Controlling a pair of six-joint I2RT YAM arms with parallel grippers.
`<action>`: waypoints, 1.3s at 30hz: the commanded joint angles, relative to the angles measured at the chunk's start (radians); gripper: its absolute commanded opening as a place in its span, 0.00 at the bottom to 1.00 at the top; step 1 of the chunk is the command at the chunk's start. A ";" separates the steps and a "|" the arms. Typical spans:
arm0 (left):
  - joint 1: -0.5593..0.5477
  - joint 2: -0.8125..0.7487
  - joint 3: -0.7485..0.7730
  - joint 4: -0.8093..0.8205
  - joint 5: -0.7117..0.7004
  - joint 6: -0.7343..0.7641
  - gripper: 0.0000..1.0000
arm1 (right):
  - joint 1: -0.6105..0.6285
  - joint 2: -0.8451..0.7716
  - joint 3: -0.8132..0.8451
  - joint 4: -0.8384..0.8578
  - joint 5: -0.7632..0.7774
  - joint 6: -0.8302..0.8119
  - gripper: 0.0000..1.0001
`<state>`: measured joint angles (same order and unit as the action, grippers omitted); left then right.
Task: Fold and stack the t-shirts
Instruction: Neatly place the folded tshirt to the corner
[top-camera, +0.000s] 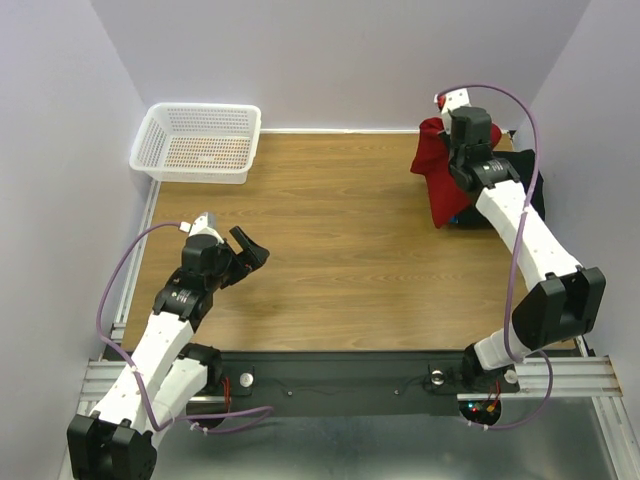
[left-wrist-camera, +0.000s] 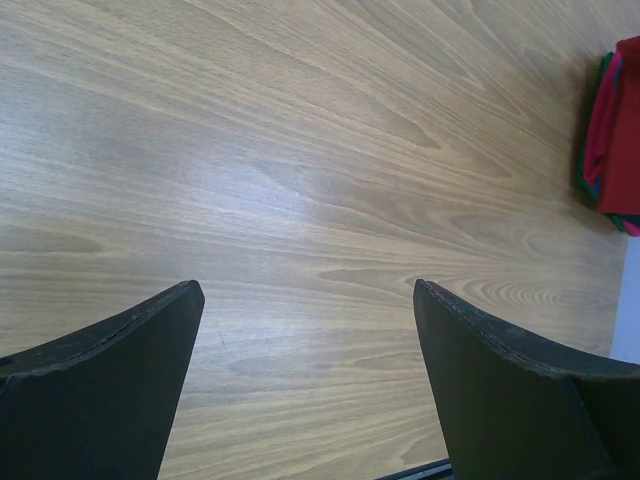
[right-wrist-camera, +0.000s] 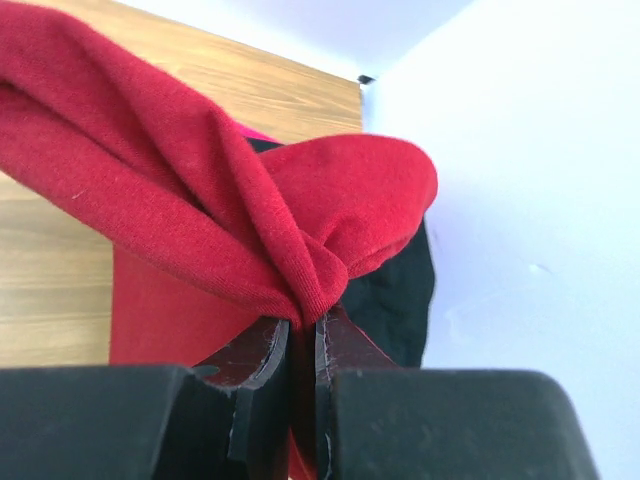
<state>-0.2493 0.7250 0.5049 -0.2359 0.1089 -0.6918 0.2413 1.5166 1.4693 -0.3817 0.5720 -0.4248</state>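
Note:
My right gripper keeps pulling the red t-shirt's fold toward the wall until red cloth covers the black shirt (top-camera: 528, 168). The red t-shirt's loose end (top-camera: 446, 204) is over the stack's edge.
At the table's far right, my right gripper (top-camera: 462, 168) is shut on a bunched fold of the bright red t-shirt (top-camera: 437, 160), which hangs crumpled over a stack of folded t-shirts. A black shirt (top-camera: 536, 196) and a sliver of blue (top-camera: 463, 218) show under it. The right wrist view has the red t-shirt (right-wrist-camera: 190, 170) pinched between the closed fingers of the right gripper (right-wrist-camera: 303, 328), with black cloth (right-wrist-camera: 400, 290) behind. My left gripper (top-camera: 246, 254) hovers open over bare wood at the near left. In its wrist view the left gripper (left-wrist-camera: 305, 290) holds nothing, and the stack (left-wrist-camera: 612, 130) lies far off.
A white lattice basket (top-camera: 195, 173) stands at the back left corner. White walls close in the table on the left, back and right; the stack lies hard against the right wall. Bare wood (top-camera: 340, 260) lies between the two arms.

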 joint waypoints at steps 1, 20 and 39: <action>-0.002 -0.001 0.018 0.032 0.006 0.018 0.98 | -0.030 -0.045 0.053 0.040 0.057 0.023 0.00; -0.002 0.031 0.018 0.037 -0.002 0.018 0.98 | -0.224 -0.036 0.118 0.017 -0.086 0.023 0.00; -0.002 0.056 0.017 0.037 -0.017 0.017 0.98 | -0.476 0.148 0.112 0.015 -0.288 0.156 0.01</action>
<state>-0.2493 0.7784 0.5049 -0.2287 0.1036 -0.6888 -0.1848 1.6451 1.5379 -0.4194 0.3004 -0.3161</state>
